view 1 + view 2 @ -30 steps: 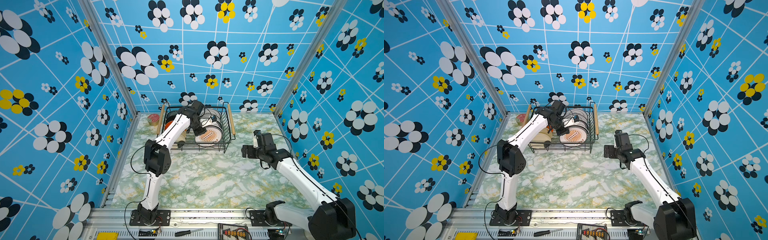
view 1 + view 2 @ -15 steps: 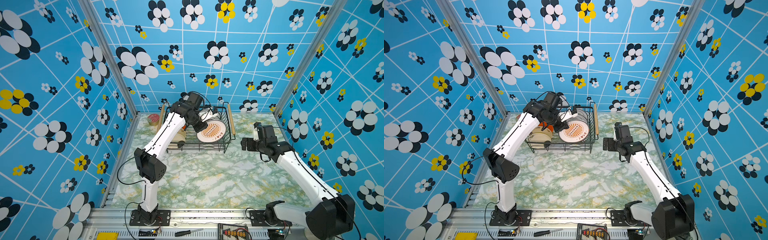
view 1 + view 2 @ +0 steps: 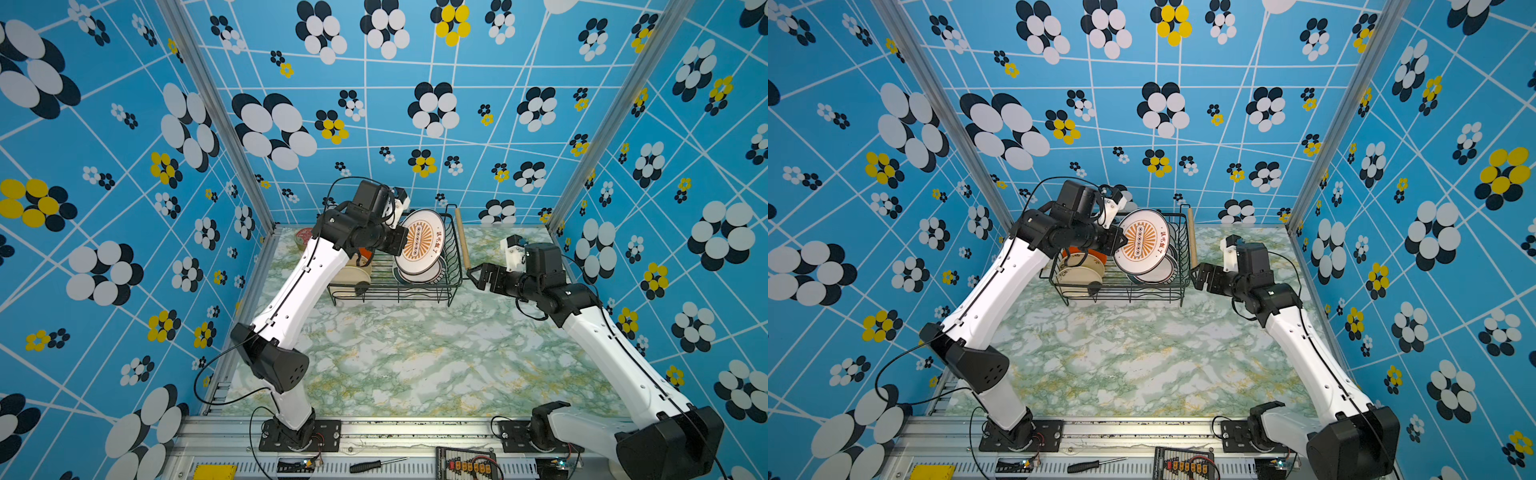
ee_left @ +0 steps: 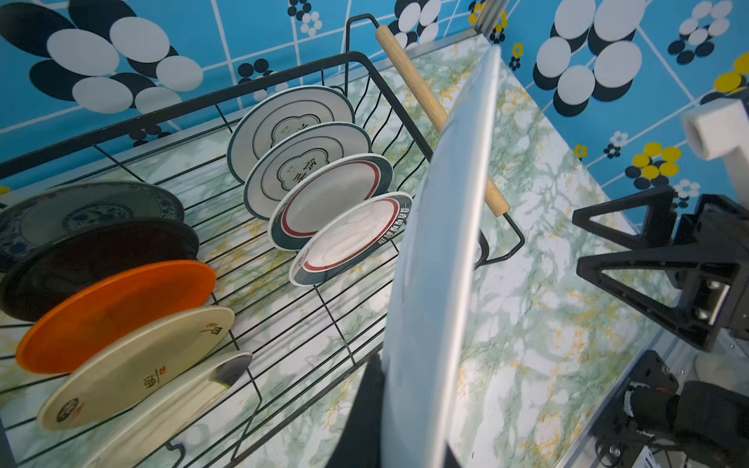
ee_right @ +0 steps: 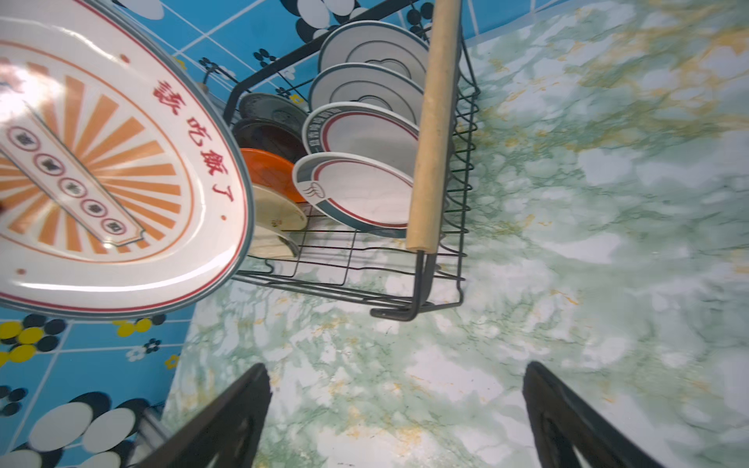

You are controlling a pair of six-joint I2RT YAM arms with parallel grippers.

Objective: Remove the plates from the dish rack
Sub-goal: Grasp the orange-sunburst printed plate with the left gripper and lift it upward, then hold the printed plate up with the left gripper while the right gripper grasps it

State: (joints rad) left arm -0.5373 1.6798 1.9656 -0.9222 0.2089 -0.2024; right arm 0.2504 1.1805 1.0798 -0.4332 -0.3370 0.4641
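I should use my left gripper to lower the plate's free rim (image 3: 441, 251) into my right gripper's fingers, because the sunburst plate (image 3: 421, 242) is high above the rack, beyond those fingers.
The black wire dish rack (image 3: 390, 300) (image 3: 1121, 297) stands at the back of the marble table. My left gripper (image 3: 401, 243) (image 3: 1119, 243) is shut on the rim of a white plate with an orange sunburst (image 3: 419, 241) (image 3: 1142, 241), which it holds upright above the rack's right half. The left wrist view shows this plate edge-on (image 4: 437, 263) between my left gripper's jaws (image 4: 405, 425). Several plates still stand in the rack: orange (image 4: 117, 312), black (image 4: 101, 263), cream (image 4: 138, 364) and white dark-rimmed ones (image 4: 292, 125). My right gripper (image 3: 478, 274) (image 3: 1198, 276) (image 5: 395, 405) hangs open just right of the rack, holding nothing.
A wooden rod handle (image 3: 462, 241) (image 5: 433, 133) runs along the rack's right side, close to my right gripper. A small red-lidded tin (image 3: 304, 237) sits just left of the rack. Blue patterned walls enclose the table. A screwdriver (image 3: 374, 465) lies on the front rail.
The left gripper has lifted the sunburst plate up out of the rack and turned it more upright. The right gripper has moved left, closer to the rack's handle.
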